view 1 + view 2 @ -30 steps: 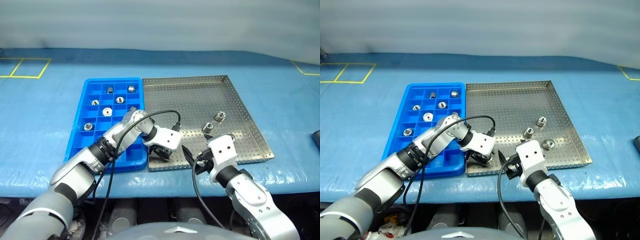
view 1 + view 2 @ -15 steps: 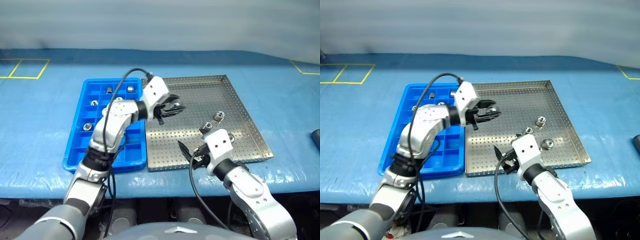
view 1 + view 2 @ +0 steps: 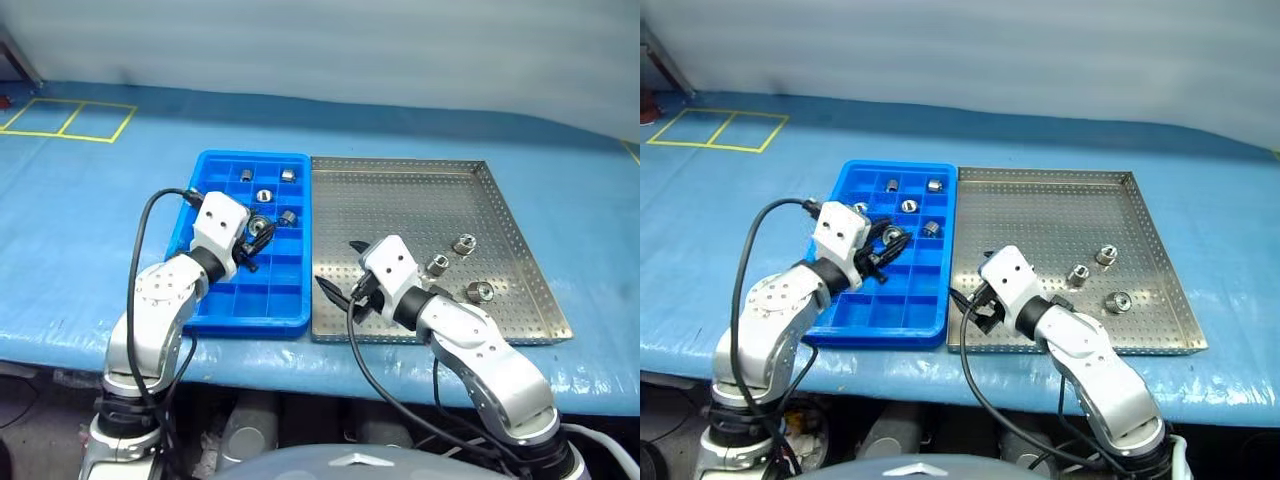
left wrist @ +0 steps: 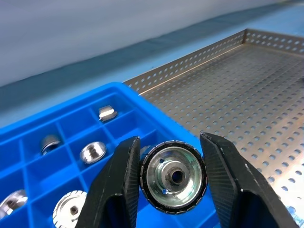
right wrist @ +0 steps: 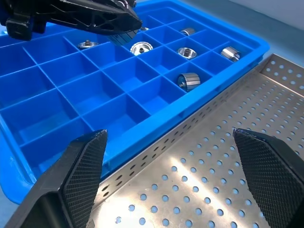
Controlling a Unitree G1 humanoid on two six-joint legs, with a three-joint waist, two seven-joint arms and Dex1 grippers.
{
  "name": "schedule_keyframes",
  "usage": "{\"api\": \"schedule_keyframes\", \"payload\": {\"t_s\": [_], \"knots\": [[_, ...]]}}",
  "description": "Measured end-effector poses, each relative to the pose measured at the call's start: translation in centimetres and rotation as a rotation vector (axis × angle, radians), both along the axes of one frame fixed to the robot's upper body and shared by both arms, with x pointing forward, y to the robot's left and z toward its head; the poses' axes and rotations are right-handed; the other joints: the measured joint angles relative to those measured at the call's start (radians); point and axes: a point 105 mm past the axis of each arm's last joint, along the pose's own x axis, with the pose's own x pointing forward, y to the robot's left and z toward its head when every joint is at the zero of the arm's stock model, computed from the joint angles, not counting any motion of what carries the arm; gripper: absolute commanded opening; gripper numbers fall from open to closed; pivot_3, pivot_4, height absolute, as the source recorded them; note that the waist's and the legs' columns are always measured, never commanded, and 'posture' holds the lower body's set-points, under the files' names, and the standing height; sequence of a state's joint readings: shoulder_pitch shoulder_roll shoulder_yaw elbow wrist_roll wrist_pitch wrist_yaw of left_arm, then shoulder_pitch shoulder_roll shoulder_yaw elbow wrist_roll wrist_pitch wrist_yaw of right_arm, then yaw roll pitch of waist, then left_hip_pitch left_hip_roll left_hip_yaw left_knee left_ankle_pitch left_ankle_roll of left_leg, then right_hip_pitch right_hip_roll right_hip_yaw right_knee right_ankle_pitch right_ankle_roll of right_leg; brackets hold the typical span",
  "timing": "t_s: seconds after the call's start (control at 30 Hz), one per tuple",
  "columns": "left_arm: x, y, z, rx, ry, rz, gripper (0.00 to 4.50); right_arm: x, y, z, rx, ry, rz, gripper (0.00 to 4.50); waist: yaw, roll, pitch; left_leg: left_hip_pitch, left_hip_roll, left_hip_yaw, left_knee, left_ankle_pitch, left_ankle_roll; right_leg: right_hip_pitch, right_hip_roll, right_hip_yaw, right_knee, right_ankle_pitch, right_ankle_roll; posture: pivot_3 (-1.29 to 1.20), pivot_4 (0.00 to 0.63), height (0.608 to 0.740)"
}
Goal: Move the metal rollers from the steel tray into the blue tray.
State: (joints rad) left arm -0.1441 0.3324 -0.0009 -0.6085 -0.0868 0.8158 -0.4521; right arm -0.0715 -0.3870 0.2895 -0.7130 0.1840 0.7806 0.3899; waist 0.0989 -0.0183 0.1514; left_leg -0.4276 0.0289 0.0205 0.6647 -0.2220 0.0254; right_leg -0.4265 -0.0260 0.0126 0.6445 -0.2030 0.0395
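Note:
The metal roller sits squarely in the fingers of my left gripper, so I should keep heading toward the blue tray's empty near compartments until it can let go inside one.
The bright blue tray lies left of the perforated steel tray, and the two touch. Several metal rollers rest in the blue tray's far compartments. Three more metal rollers lie in the steel tray's right half. My left gripper hangs over the blue tray's middle, shut on one metal roller that faces the left wrist camera end-on. My right gripper stands open over the steel tray's front left part, with nothing between its fingers.
Both trays sit on a table with a blue cover. Yellow tape lines mark its far left corner. Black cables loop off both wrists. The table's front edge runs just before the trays.
My left gripper has lifted a roller from the steel tray's front left corner and carried it left over the blue tray. The open right gripper shifted left. The camera view also moved.

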Motion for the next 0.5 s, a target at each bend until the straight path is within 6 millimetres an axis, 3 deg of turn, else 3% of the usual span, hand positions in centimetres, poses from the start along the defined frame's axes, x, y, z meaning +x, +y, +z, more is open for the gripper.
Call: {"api": "schedule_keyframes", "payload": {"t_s": [0.23, 0.5], "knots": [[-1.2, 1.5, -2.7, 0.033, 0.090, 0.104, 1.70, -0.2, 1.3, -0.5, -0.002, 0.019, 0.076, 4.50, 0.035, 0.000, 0.000, 0.000, 0.001, 0.000, 0.000, 0.000, 0.000, -0.001, 0.000, -0.001, 0.000, 0.000, 0.000, 0.37, 0.150, 0.740], [-1.2, 2.8, -3.5, 0.075, 0.111, 0.200, 1.70, -0.3, 1.5, -0.4, 0.006, 0.014, 0.091, 4.50, 0.057, 0.000, 0.000, -0.001, 0.001, 0.000, -0.001, 0.000, 0.000, -0.001, -0.001, -0.001, -0.001, 0.000, 0.000, 0.36, 0.150, 0.740]]}}
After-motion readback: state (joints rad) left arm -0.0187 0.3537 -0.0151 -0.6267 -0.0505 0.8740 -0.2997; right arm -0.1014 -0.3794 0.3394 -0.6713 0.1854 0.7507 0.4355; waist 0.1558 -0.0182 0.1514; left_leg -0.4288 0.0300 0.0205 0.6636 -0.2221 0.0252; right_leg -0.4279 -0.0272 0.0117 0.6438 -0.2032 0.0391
